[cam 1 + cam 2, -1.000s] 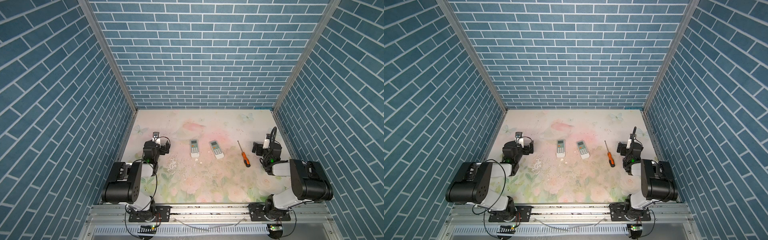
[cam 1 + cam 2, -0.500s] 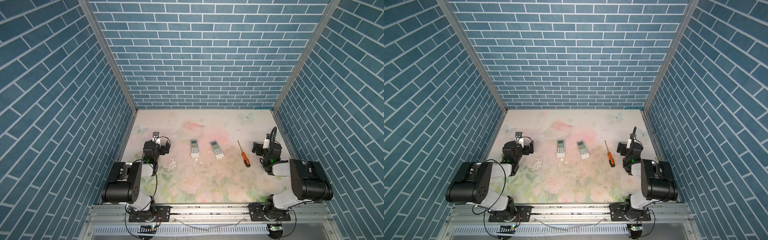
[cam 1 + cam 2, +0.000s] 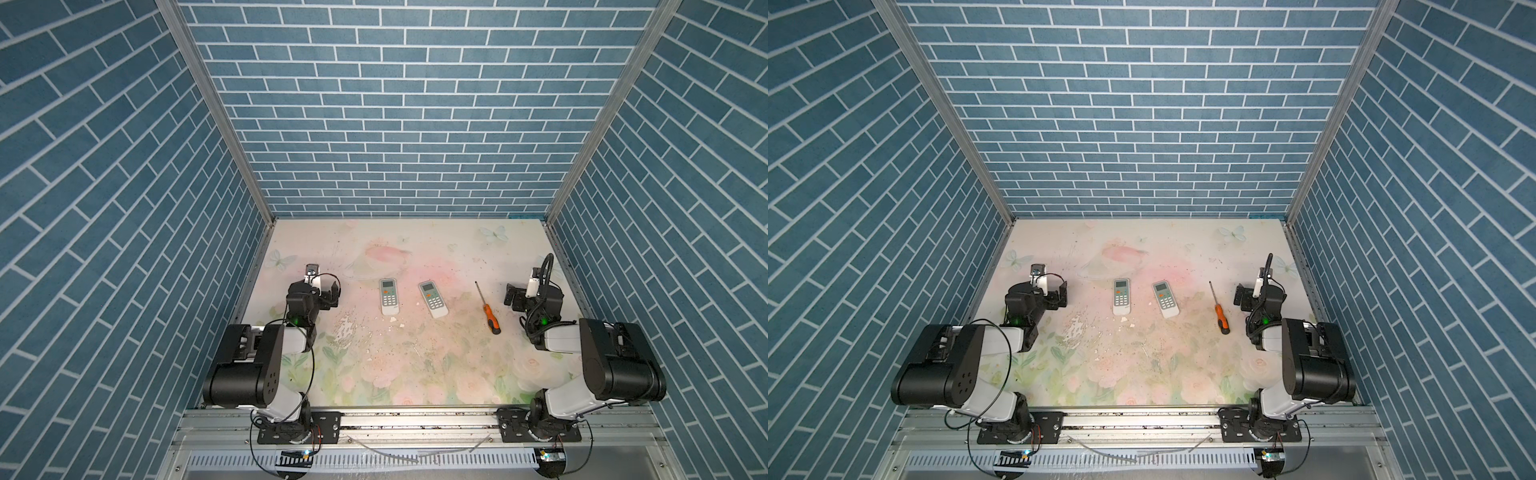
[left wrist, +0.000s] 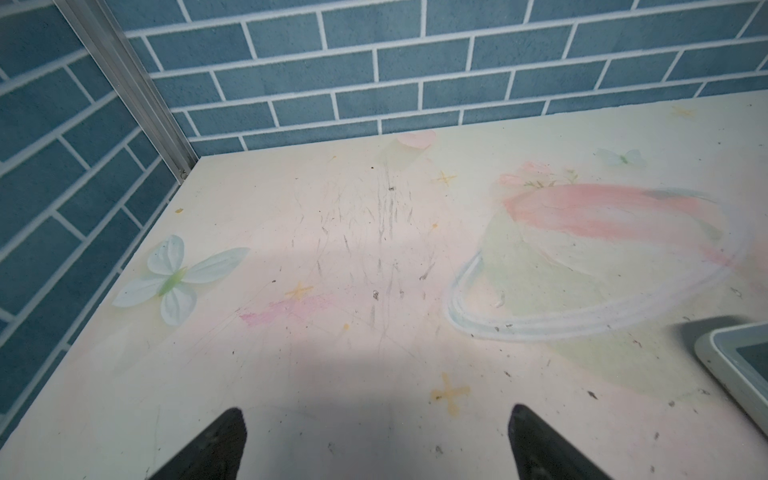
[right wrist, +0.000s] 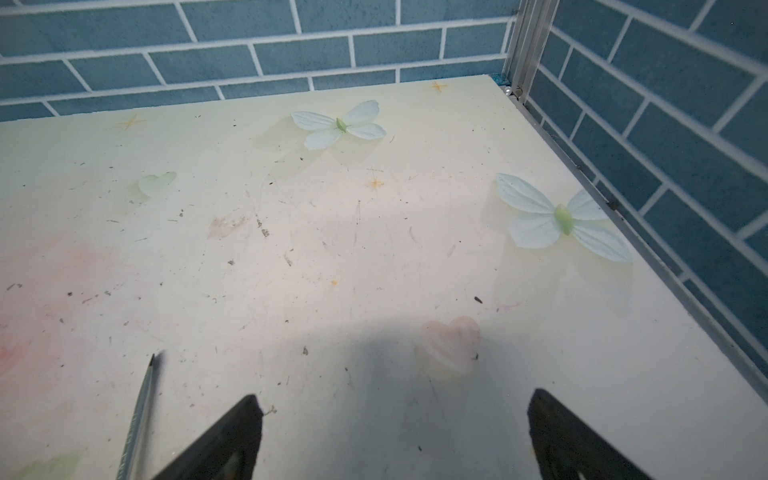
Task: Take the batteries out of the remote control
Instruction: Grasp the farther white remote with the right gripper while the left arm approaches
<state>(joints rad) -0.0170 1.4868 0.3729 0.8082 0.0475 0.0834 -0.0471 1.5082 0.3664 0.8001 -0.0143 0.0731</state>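
Next, my right gripper lifts the tilted remote control (image 3: 433, 299), which lies face up and hides its battery side, and then my left gripper should take its screen end (image 3: 428, 286).
Two white remote controls lie face up, buttons showing, mid-table in both top views: one (image 3: 389, 296) (image 3: 1121, 296) toward the left, the other (image 3: 433, 299) (image 3: 1165, 299) tilted beside it. The batteries are hidden. My left gripper (image 3: 331, 296) (image 4: 376, 444) rests low at the table's left, open and empty, a short way left of the nearer remote. A corner of that remote (image 4: 735, 370) shows in the left wrist view. My right gripper (image 3: 512, 298) (image 5: 395, 432) sits at the table's right, open, with only bare table between its fingers.
An orange-and-black-handled screwdriver (image 3: 490, 318) (image 3: 1222, 320) lies between the tilted remote and my right gripper; its shaft (image 5: 139, 419) shows in the right wrist view. Small white flakes (image 3: 392, 319) lie in front of the remotes. Blue brick walls enclose three sides.
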